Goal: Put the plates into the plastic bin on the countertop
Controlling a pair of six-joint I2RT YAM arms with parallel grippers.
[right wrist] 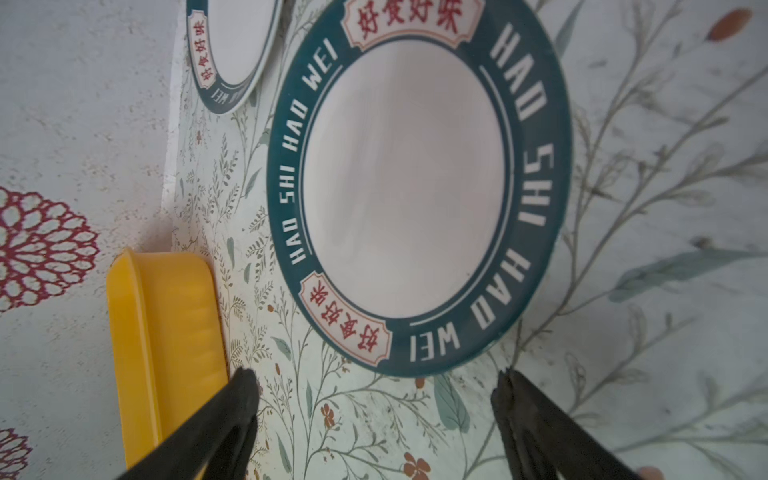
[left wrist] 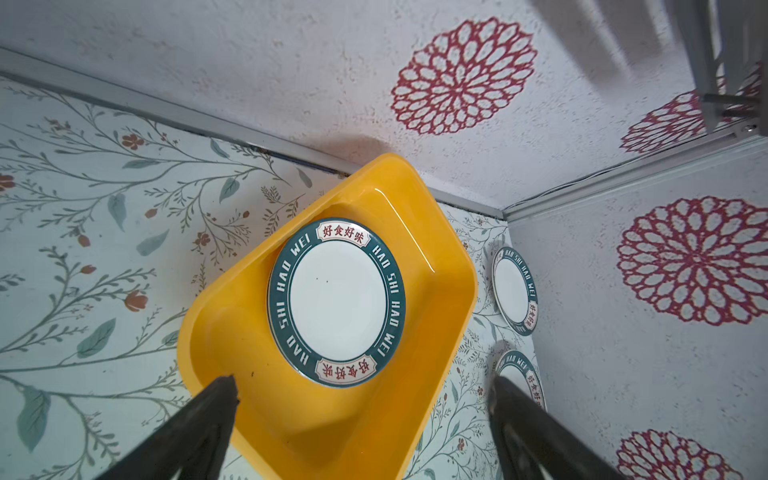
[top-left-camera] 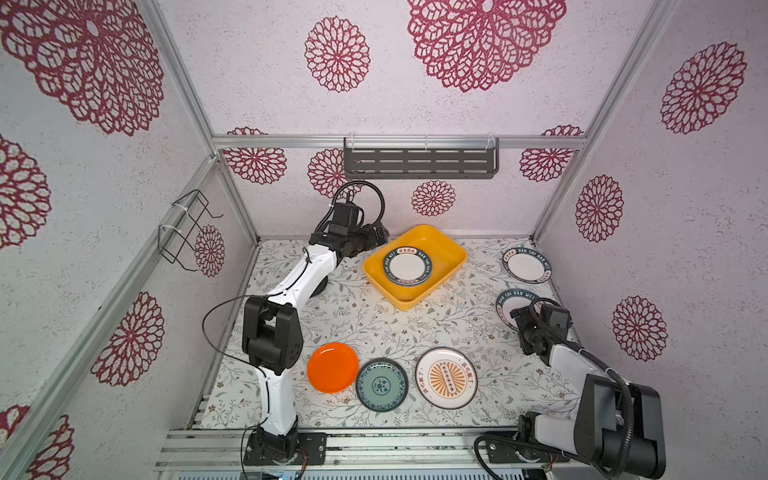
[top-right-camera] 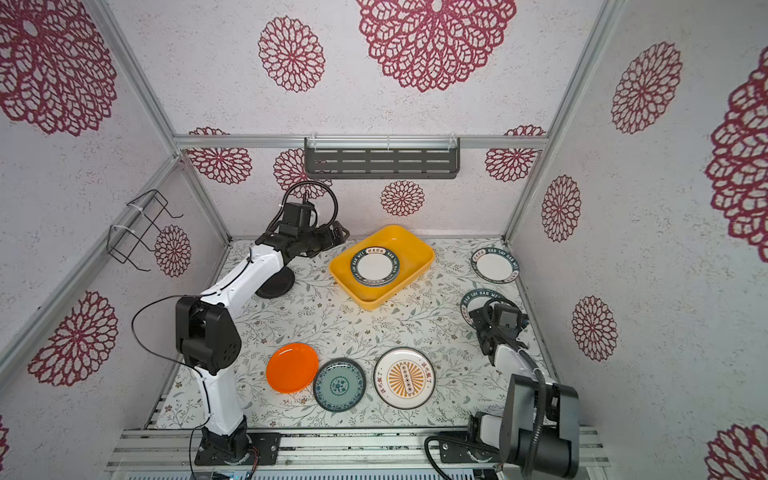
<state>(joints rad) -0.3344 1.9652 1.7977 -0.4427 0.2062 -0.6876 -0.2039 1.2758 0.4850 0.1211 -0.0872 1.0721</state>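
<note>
The nearer lettered plate [top-left-camera: 513,302] is a long way from my left gripper at the bin, so my right gripper should pick it up by its rim [right wrist: 408,364] and pass it over.
The yellow plastic bin [top-left-camera: 446,249] sits at the back of the countertop [top-left-camera: 374,324] with a stack of lettered-rim plates [top-left-camera: 408,267] inside. My left gripper [top-left-camera: 380,235] hovers open and empty by the bin's back left corner; the wrist view shows the stack [left wrist: 336,301] beyond its spread fingers [left wrist: 224,399]. My right gripper [right wrist: 376,376] is open just short of a lettered plate [right wrist: 409,187] at the right edge. Another lettered plate [top-left-camera: 527,265] lies behind it. Orange [top-left-camera: 333,368], teal [top-left-camera: 382,385] and sunburst [top-left-camera: 446,377] plates lie in front. A black plate [top-right-camera: 275,283] lies under the left arm.
A grey slotted shelf [top-left-camera: 419,160] hangs on the back wall above the bin. A black wire rack [top-left-camera: 187,228] is fixed to the left wall. The right wall stands close beside the two lettered plates. Aluminium rails [top-left-camera: 374,444] run along the front edge.
</note>
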